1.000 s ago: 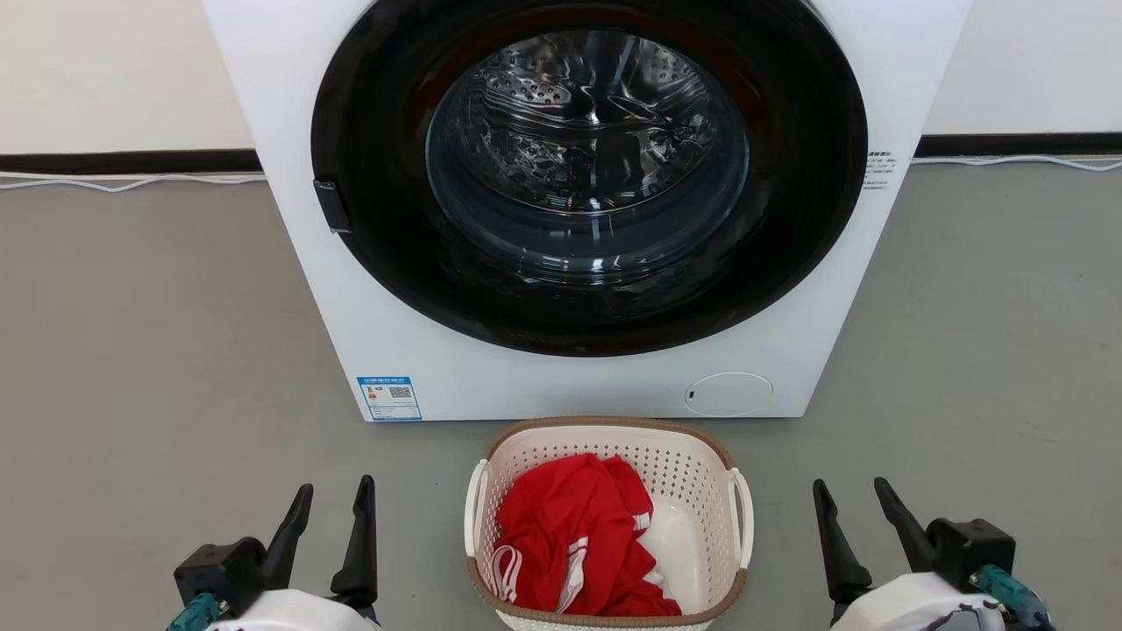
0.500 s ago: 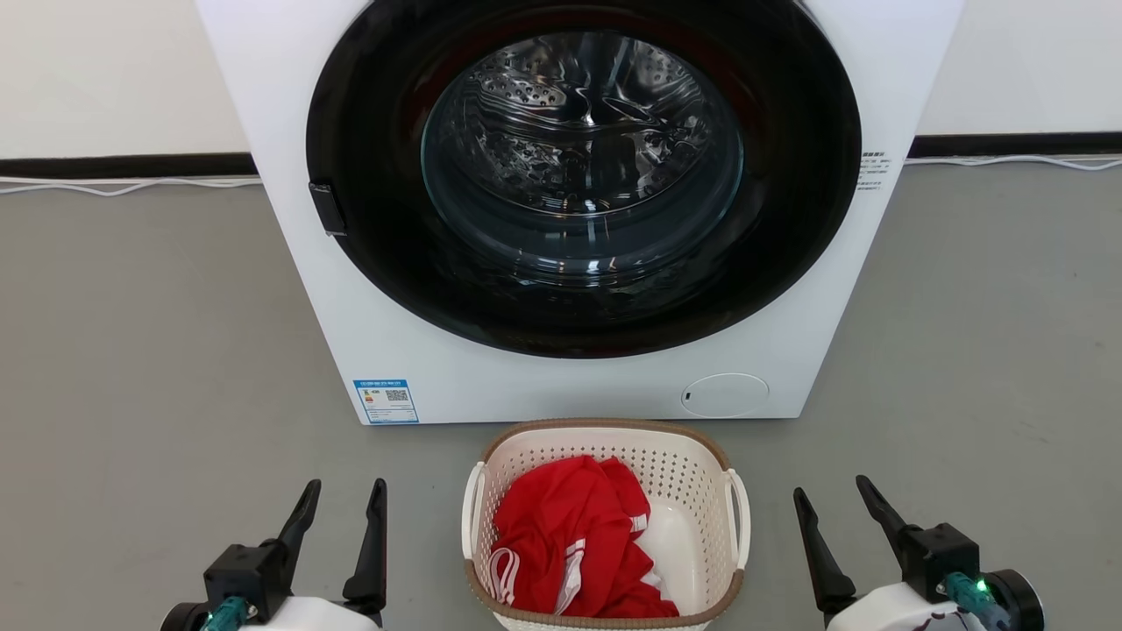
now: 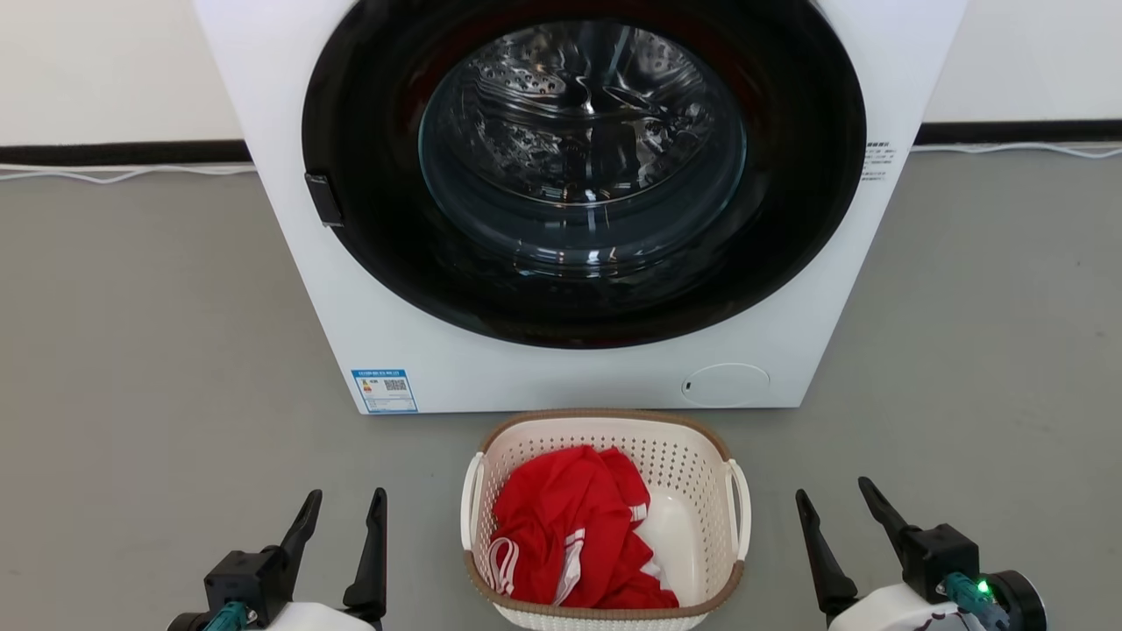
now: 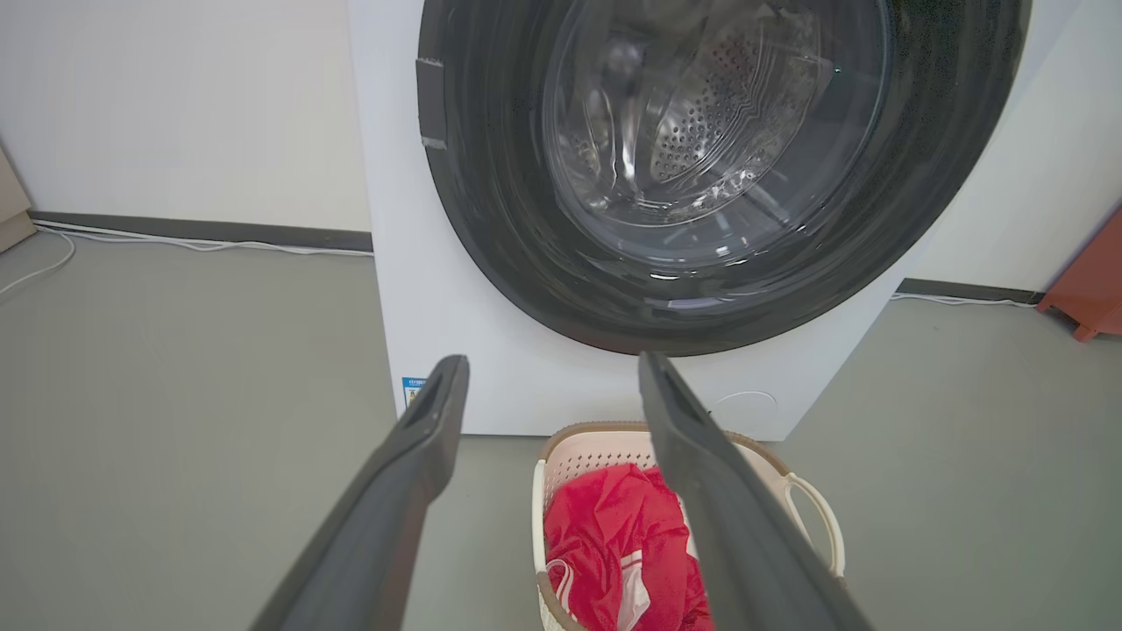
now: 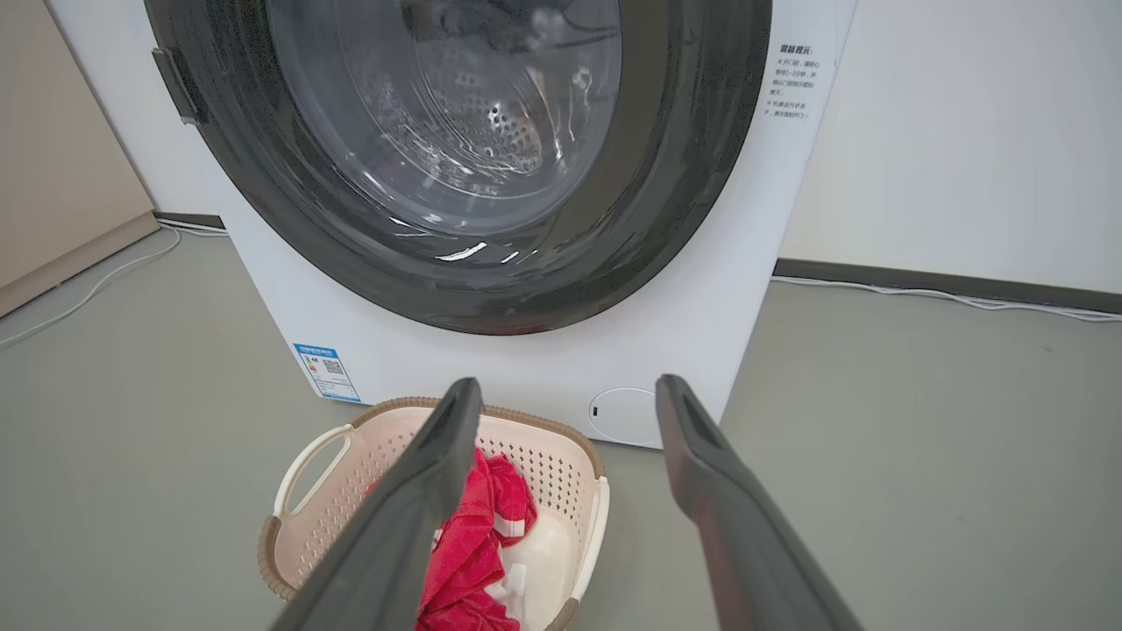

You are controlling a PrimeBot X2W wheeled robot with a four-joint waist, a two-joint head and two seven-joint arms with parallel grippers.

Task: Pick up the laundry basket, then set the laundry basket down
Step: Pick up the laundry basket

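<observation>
I expect the red clothing to come along in its bunched heap when I lift the laundry basket, because the clothing lies slumped well below the brown rim.
The laundry basket, cream-white with holes, a brown rim and white side handles, stands on the grey floor at the bottom middle of the head view, holding red clothing. It also appears low in the left wrist view and the right wrist view. My left gripper is open to the basket's left, clear of its handle. My right gripper is open to the basket's right, also apart from it. Nothing is between either pair of fingers.
A white front-loading washing machine with a closed dark round door stands directly behind the basket. White cables run along the black skirting at the wall. A reddish-brown object stands at the right of the left wrist view.
Both grippers have shifted inward toward the basket over the last second. The head view has tipped slightly, so the machine and basket sit a little higher.
</observation>
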